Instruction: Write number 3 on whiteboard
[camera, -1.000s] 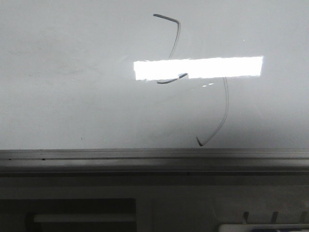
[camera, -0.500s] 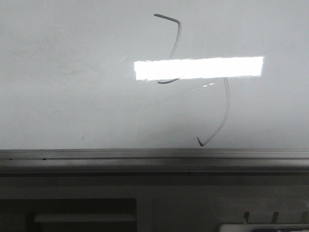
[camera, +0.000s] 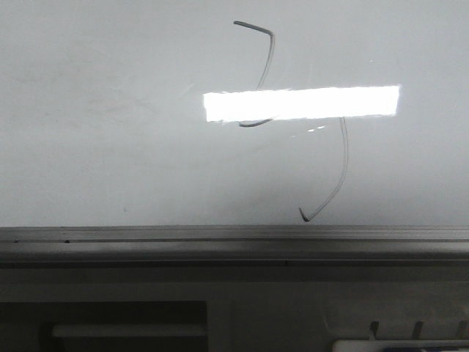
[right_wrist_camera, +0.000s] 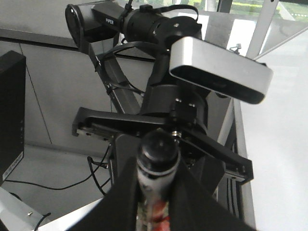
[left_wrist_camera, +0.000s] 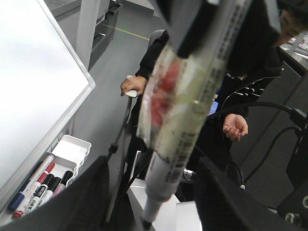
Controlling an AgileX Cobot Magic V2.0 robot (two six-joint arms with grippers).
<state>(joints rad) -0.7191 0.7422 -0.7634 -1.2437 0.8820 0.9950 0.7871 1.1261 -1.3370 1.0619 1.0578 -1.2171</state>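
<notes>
The robot's right gripper has the marker inside the left gripper's open fingers, so the left gripper should close on the marker's tip end (left_wrist_camera: pixel 162 180) first, and then the right gripper should open.
The whiteboard (camera: pixel 110 110) fills the front view, with its grey rail (camera: pixel 220 238) along the lower edge. The number 3 (camera: pixel 344 161) is a thin dark line: an upper curve, then a lower curve ending in a hook just above the rail. A white glare bar crosses its middle. No gripper shows in the front view. My right gripper (right_wrist_camera: pixel 154 197) is shut on a marker (right_wrist_camera: pixel 158 154), black end cap toward the camera. In the left wrist view that marker (left_wrist_camera: pixel 178 120) hangs tip down between my left gripper's (left_wrist_camera: pixel 154 204) wide-apart fingers (left_wrist_camera: pixel 82 202), touching neither. The whiteboard's corner (left_wrist_camera: pixel 33 82) lies beside it.
A white tray (left_wrist_camera: pixel 72 149) with several markers (left_wrist_camera: pixel 33 187) hangs under the board's edge. A person in black (left_wrist_camera: pixel 250 72) sits close behind the right arm. The left arm and its camera (right_wrist_camera: pixel 219 72) face my right gripper. A dark monitor (right_wrist_camera: pixel 10 110) stands beside them.
A small dark tip at the glare bar's lower edge, by the 3's middle, has gone from the front view. The white tray at the bottom right is at the same height as before. The drawn line is unchanged.
</notes>
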